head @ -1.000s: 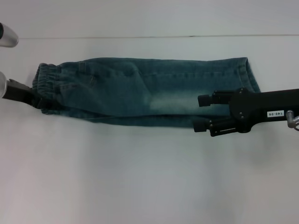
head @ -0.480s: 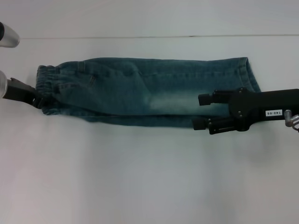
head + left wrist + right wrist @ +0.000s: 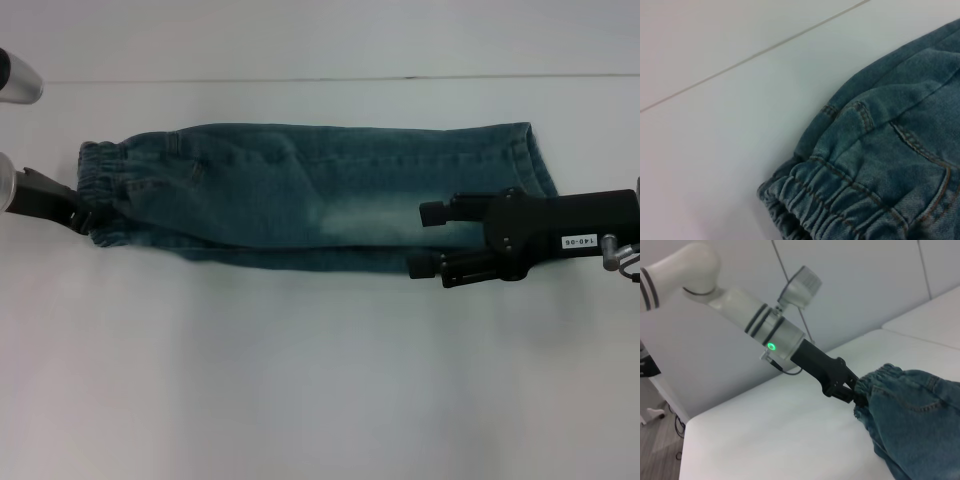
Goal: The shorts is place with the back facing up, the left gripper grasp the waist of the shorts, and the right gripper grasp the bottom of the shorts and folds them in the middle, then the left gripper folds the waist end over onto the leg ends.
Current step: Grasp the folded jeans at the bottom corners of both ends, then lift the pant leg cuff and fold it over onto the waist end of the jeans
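Observation:
The waist end [image 3: 102,180] will come down bunched and crooked when I fold it, because my left gripper pinches the jeans' puckered waist only at its near corner [image 3: 95,222].
The jeans [image 3: 300,195] lie folded lengthwise on the white table, a narrow blue-green denim strip running left to right. The puckered waist [image 3: 100,185] is at the left end and the stitched leg hems [image 3: 530,160] are at the right. My left gripper [image 3: 82,216] is shut on the waist's near corner. The right wrist view shows this grip, with the left gripper [image 3: 852,392] pinching the ruffled band. My right gripper [image 3: 425,240] is open over the leg end, one finger over the pale patch and one at the near folded edge. The left wrist view shows only the waist [image 3: 830,200] and a pocket seam.
The white table [image 3: 300,380] stretches bare in front of the jeans. A thin seam line [image 3: 300,78] runs across the table behind them. A silver part of the left arm [image 3: 15,75] shows at the far left edge.
The left gripper has closed on the waist. The right gripper has shifted a little left along the jeans, staying open.

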Robot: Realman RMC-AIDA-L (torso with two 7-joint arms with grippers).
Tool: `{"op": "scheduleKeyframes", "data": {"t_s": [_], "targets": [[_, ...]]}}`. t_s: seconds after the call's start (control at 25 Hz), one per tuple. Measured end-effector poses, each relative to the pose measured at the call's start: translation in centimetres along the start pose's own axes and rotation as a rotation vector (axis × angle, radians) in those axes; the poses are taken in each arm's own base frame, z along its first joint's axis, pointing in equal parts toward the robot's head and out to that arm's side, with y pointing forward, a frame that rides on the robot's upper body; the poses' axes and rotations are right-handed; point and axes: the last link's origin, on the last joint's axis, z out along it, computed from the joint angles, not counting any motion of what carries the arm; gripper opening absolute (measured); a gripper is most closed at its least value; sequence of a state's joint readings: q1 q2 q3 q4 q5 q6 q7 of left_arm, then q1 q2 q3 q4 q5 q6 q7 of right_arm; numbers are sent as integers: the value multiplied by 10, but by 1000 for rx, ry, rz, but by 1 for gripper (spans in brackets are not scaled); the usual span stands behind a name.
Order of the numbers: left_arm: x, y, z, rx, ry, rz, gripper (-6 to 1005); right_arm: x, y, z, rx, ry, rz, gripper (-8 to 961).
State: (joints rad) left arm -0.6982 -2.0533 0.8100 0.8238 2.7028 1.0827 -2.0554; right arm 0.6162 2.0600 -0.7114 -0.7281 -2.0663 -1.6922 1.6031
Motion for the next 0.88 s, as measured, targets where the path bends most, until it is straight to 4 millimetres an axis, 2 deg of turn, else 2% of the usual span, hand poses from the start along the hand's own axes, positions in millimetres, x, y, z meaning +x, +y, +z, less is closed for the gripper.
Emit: {"op": "scheduleKeyframes", "data": {"t_s": [0.88], "targets": [[1, 1, -2, -6, 0, 6, 116, -3, -1, 7, -5, 17, -13, 928]]}}
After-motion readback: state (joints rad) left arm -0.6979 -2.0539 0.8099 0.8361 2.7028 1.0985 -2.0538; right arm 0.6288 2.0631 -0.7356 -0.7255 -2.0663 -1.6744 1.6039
